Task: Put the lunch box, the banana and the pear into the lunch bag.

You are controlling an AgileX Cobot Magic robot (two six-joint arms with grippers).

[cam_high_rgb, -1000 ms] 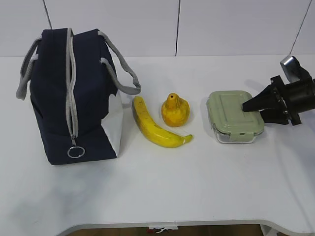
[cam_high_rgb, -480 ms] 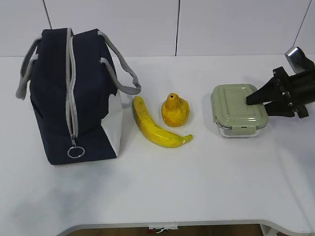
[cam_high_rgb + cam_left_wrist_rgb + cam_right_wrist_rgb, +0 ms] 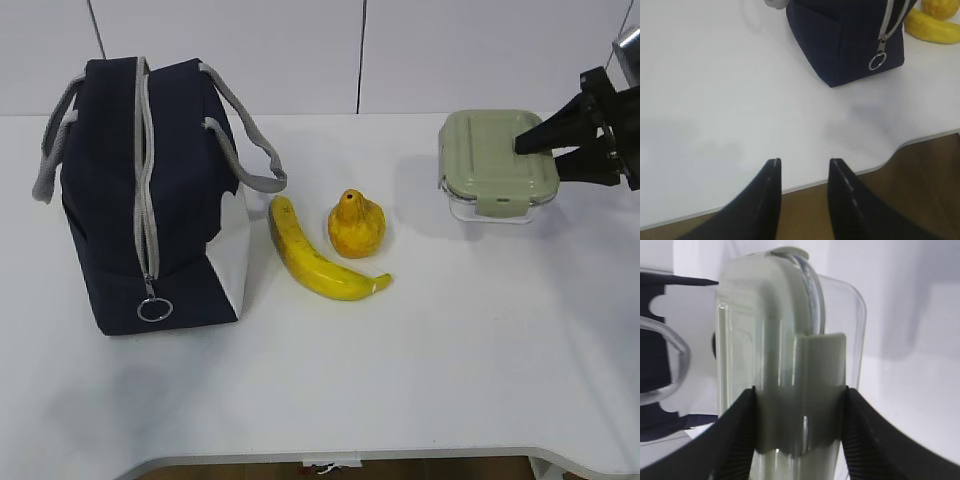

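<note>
I keep moving my left gripper to the lunch bag's navy edge (image 3: pixel 122 85) beside the zipper and close the gripper there, because the ring pull (image 3: pixel 151 292) is at the zipper's low end.
My right gripper (image 3: pixel 535 155) is shut on the right end of the lunch box (image 3: pixel 492 160), a glass container with a sage-green lid, and holds it in the air at the far right. In the right wrist view the lunch box (image 3: pixel 790 355) sits between the two black fingers (image 3: pixel 735 435). The banana (image 3: pixel 315 255) and the pear (image 3: pixel 357 225) lie on the table (image 3: pixel 420 370) beside the navy lunch bag (image 3: pixel 150 190), whose zipper is open. My left gripper (image 3: pixel 804 162) is open and empty over the table's front edge, near the bag (image 3: pixel 850 40); it is out of the exterior view.
The bag's grey handles (image 3: pixel 245 140) hang on either side of it, the right one above the banana. The zipper ring pull (image 3: pixel 154 309) hangs at the bag's front. A white wall stands behind the table. The table's front edge (image 3: pixel 865 167) curves near my left gripper.
My right gripper has lifted the lunch box off the table and carried it up and slightly right. The fruit, the bag and the left gripper have not moved.
</note>
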